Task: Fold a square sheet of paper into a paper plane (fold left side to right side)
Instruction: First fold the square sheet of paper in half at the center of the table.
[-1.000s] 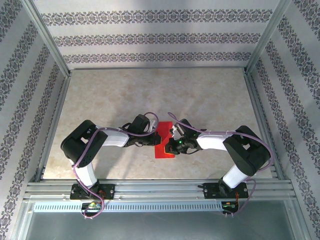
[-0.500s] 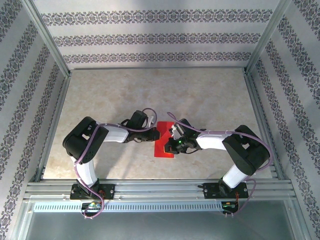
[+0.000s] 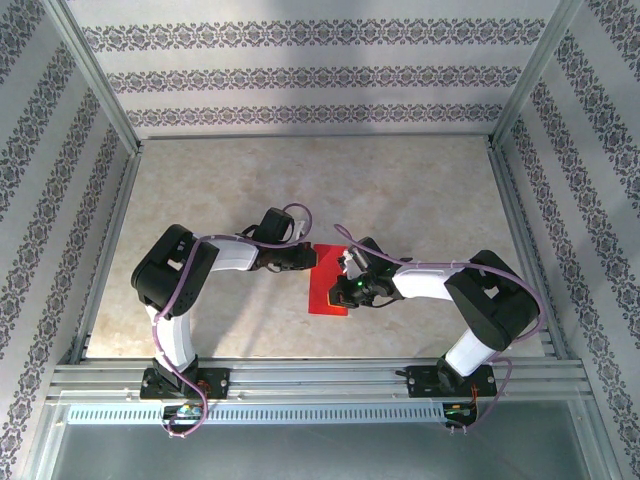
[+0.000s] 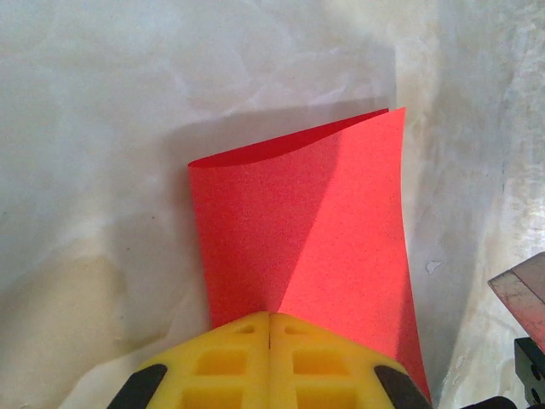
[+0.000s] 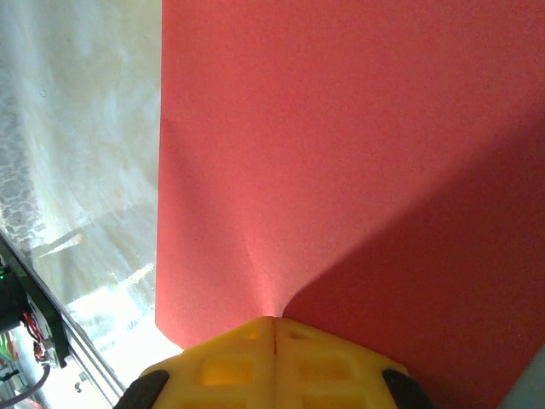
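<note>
The sheet's far end bows open in a loose loop, so next my left gripper presses along to the fold's far corner while my right gripper pins the sheet.
The square sheet of paper is bright red and lies mid-table as a narrow doubled rectangle between both arms. In the left wrist view the sheet of paper is folded over on itself, its far end bowed open in a loose loop. My left gripper sits at the sheet's far left corner, and its yellow fingers are shut on the paper. My right gripper is at the sheet's right edge. Its yellow fingers are pressed together on the paper, which puckers at the seam.
The beige marbled tabletop is boxed in by aluminium rails and patterned walls. Part of the right arm's hardware shows at the lower right of the left wrist view, close to the sheet's edge.
My left gripper has swung away from the bases, from the sheet's left side to its far left corner. The right gripper has stayed put on the sheet.
</note>
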Motion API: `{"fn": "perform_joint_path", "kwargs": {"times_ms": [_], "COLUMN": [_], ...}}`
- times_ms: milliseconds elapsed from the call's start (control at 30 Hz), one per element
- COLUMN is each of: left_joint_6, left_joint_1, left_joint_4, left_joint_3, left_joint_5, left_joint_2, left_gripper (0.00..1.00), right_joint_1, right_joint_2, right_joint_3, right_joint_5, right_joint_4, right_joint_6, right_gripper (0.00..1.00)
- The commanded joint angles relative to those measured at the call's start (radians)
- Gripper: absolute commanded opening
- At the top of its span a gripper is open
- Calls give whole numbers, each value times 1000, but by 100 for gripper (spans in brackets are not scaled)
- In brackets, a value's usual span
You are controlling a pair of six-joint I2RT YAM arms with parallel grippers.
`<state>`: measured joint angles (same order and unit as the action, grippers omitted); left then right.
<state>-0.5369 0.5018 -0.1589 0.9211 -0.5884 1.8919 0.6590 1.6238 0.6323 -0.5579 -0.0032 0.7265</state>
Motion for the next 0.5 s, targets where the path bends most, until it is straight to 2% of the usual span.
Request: {"fn": "perform_joint_path", "kwargs": {"times_ms": [0,167,300,467], "left_joint_6": [51,48,35,28], "left_joint_1": [-32,-33,-32,-9], "left_joint_4": [1,-18,-24,-28], "left_joint_3": [29,12,0,5], "left_joint_5": [102,76,4,-68], "left_joint_2": [36,-22,-73,-68], "left_gripper": [6,6,2,2], "right_joint_1": [2,-4,-8,-9], "right_joint_2": [53,47,53,65], "right_joint_3": [-55,-53,-45,-39], "right_joint_5": [142,136,130,128], "right_joint_4": [-151,-151,-151,-149], "right_joint_6": [-27,-36,-41,-41], "right_gripper": [0,0,0,0]}}
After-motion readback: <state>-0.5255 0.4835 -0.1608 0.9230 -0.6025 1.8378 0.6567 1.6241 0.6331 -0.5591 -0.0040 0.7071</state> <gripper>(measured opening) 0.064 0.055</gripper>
